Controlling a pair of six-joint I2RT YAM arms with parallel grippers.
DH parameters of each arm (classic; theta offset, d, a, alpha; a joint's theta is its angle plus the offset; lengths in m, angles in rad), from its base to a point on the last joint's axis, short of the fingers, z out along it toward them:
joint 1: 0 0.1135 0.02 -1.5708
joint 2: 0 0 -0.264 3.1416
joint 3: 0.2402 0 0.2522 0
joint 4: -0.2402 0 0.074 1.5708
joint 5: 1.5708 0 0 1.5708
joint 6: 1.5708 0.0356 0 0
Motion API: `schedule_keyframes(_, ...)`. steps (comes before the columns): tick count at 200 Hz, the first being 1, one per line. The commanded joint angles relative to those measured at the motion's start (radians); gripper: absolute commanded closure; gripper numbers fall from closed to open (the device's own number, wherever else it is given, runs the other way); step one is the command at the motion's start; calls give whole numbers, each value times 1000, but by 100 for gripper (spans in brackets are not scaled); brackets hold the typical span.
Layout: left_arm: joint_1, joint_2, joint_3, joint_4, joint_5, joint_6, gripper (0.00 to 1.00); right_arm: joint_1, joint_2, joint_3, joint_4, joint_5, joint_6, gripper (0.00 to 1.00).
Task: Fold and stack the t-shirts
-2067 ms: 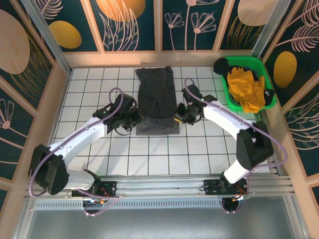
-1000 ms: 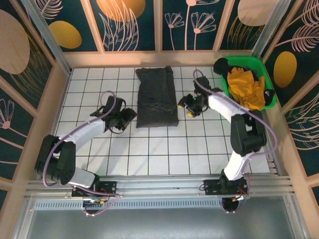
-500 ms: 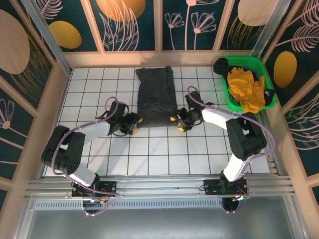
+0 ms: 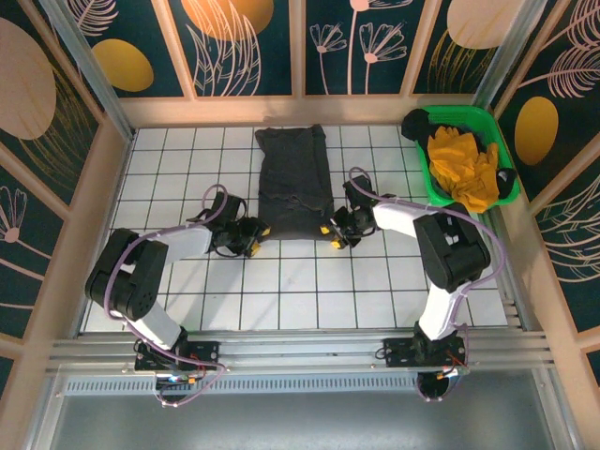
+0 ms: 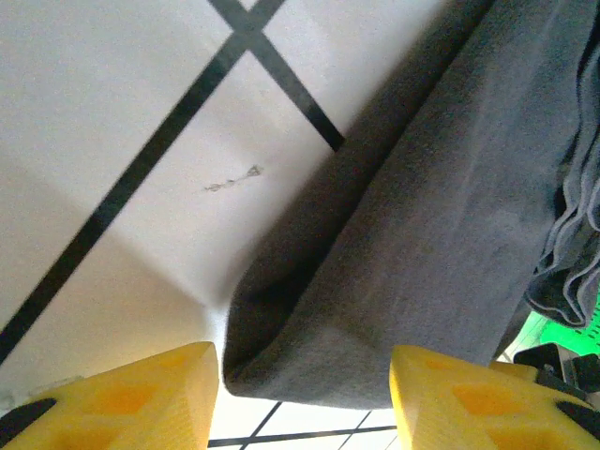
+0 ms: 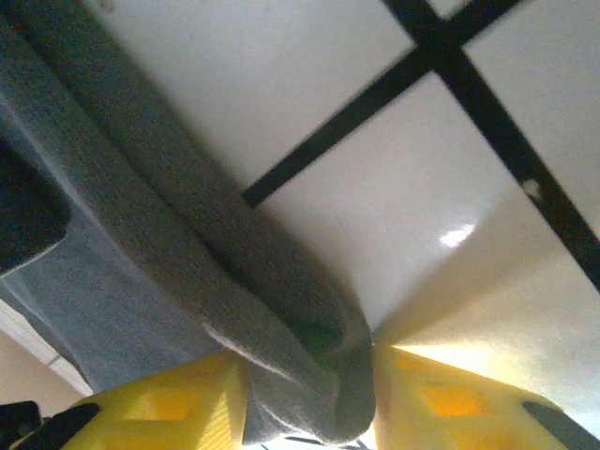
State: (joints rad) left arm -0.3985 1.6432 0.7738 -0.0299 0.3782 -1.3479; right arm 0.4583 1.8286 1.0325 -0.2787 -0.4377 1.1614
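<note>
The t-shirt's hem [image 4: 295, 201] is wavy across the t-shirt's middle, so my left gripper should grab the t-shirt's near corner [image 5: 255, 373] and pull the hem straight together with my right gripper before I fold.
A dark charcoal-grey t-shirt [image 4: 294, 183] lies folded into a long strip on the white tiled table, centre back. My left gripper [image 4: 255, 232] is low at its near left corner. In the left wrist view that corner [image 5: 403, 272] sits between the yellow fingertips [image 5: 122, 398] of the left gripper [image 5: 305, 403], which is open with a gap beside the cloth. My right gripper [image 4: 330, 230] is at the near right corner. Seen from the right wrist, the right gripper [image 6: 309, 403] is closing on the folded edge of the t-shirt [image 6: 281, 319].
A green plastic bin [image 4: 464, 112] stands at the back right with yellow cloth [image 4: 464, 164] heaped in it. Wooden walls [image 4: 89, 206] border the table on the left, back and right. Bare tiles [image 4: 300, 291] lie between the shirt and the arm bases.
Both grippers have moved down at the shirt's near corners. The right jaws have opened and are now closing on the cloth edge; the left jaws have opened partway.
</note>
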Motion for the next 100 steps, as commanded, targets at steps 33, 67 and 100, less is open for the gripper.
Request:
schedule_keyframes(33, -5, -28, 18, -71, -31, -32, 47, 0, 26, 56, 7, 39, 12, 93)
schedule_keyframes(67, -7, 5, 11, -13, -12, -64, 49, 1, 3, 32, 4, 37, 12, 99)
schedule_keyframes(100, -7, 51, 57, 2, -8, -65, 58, 2, -9, 20, 3, 34, 6, 100)
